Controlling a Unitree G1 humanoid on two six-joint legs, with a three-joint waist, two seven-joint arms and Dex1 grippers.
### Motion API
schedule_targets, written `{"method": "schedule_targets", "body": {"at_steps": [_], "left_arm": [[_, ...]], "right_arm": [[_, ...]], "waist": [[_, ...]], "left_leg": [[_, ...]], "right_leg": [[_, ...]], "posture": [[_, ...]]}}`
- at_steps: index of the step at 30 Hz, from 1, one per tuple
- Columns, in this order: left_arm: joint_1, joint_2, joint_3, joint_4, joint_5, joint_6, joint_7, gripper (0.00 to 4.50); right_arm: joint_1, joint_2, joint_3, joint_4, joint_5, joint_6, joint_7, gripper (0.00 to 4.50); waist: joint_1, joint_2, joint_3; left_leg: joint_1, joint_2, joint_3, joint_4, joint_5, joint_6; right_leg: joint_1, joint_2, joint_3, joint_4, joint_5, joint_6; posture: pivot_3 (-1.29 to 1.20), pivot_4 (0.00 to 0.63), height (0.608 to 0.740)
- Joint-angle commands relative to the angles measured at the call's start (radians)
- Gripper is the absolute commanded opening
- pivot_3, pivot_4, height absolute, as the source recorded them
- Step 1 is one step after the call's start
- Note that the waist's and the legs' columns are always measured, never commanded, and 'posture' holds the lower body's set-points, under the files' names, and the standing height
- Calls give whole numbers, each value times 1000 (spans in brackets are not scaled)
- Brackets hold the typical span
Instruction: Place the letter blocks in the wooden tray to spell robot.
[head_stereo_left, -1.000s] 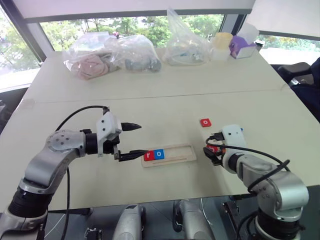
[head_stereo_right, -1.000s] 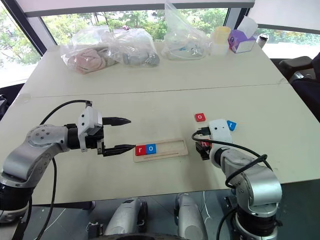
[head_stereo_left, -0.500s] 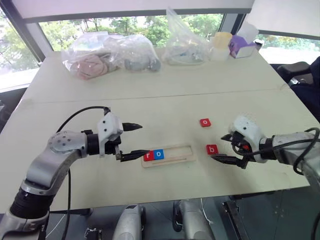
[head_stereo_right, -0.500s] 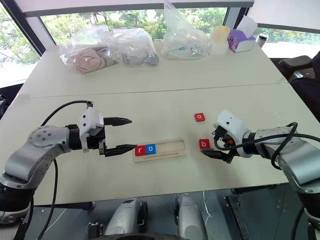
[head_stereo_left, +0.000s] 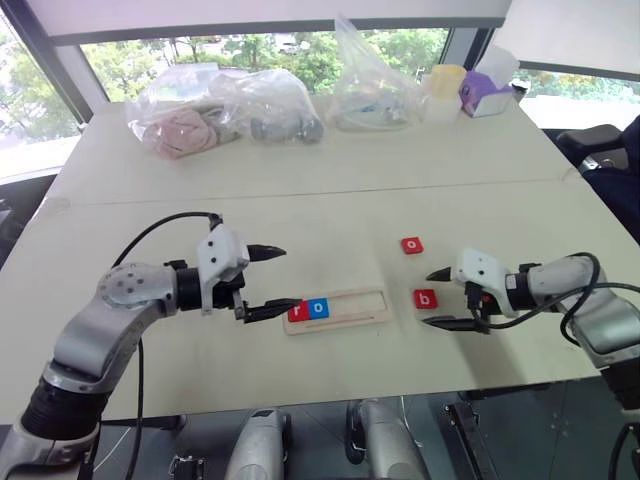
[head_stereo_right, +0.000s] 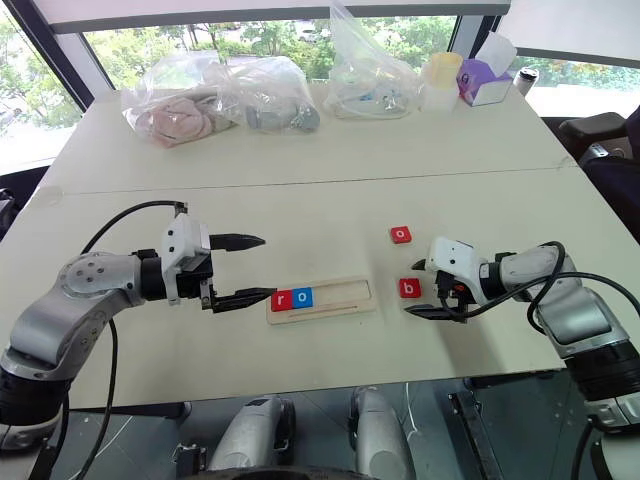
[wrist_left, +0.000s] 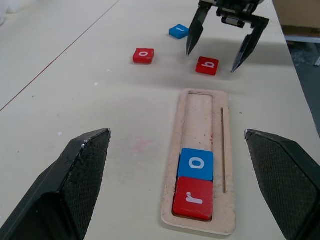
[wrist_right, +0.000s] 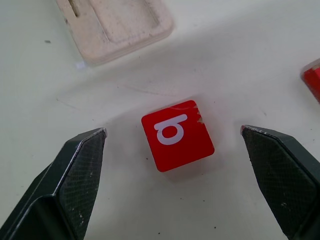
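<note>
My right gripper should nudge the red "b" block square, as it lies crooked to that gripper's fingers, and then open and take it by its sides.
The wooden tray lies at the table's middle front, with a red "r" block and a blue "o" block at its left end. My left gripper hangs open just left of the tray. A red "b" block lies flat on the table right of the tray. My right gripper points at it from the right, open, one finger on each side and apart from it. A red "o" block lies further back. Behind the right gripper lies a blue block.
Clear plastic bags of items, a yellow cup and a purple box line the far edge. A seam crosses the table. The table's front edge runs close below the tray.
My right arm swung out to the right and its wrist turned, so the gripper now points left at the "b" block, which it had covered. The left gripper stayed still.
</note>
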Motion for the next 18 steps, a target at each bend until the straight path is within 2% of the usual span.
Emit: {"method": "schedule_targets", "body": {"at_steps": [1, 11, 16, 18], "left_arm": [[-1, 5, 11, -38, -6, -1, 5, 4500], [-4, 3, 7, -38, -1, -3, 10, 4500], [-7, 7, 10, -33, 0, -4, 7, 4500], [-6, 9, 12, -31, 1, -6, 6, 4500]], "right_arm": [[-30, 11, -4, 30, -21, -47, 18, 4421], [-55, 36, 9, 93, -71, -93, 41, 4421], [-50, 17, 13, 107, -84, -98, 69, 2161], [-43, 10, 5, 110, -85, -103, 78, 2161]], "waist": [[2, 0, 0], [17, 0, 0], [17, 0, 0], [17, 0, 0]], "left_leg": [[0, 0, 0, 0, 0, 0], [1, 0, 1, 1, 0, 0], [4, 0, 1, 1, 0, 0], [5, 0, 1, 1, 0, 0]], "right_leg": [[0, 0, 0, 0, 0, 0], [1, 0, 0, 0, 0, -1], [5, 0, 0, 0, 0, -1], [6, 0, 0, 0, 0, -1]], "posture": [[0, 150, 740], [0, 150, 740], [0, 150, 740], [0, 150, 740]]}}
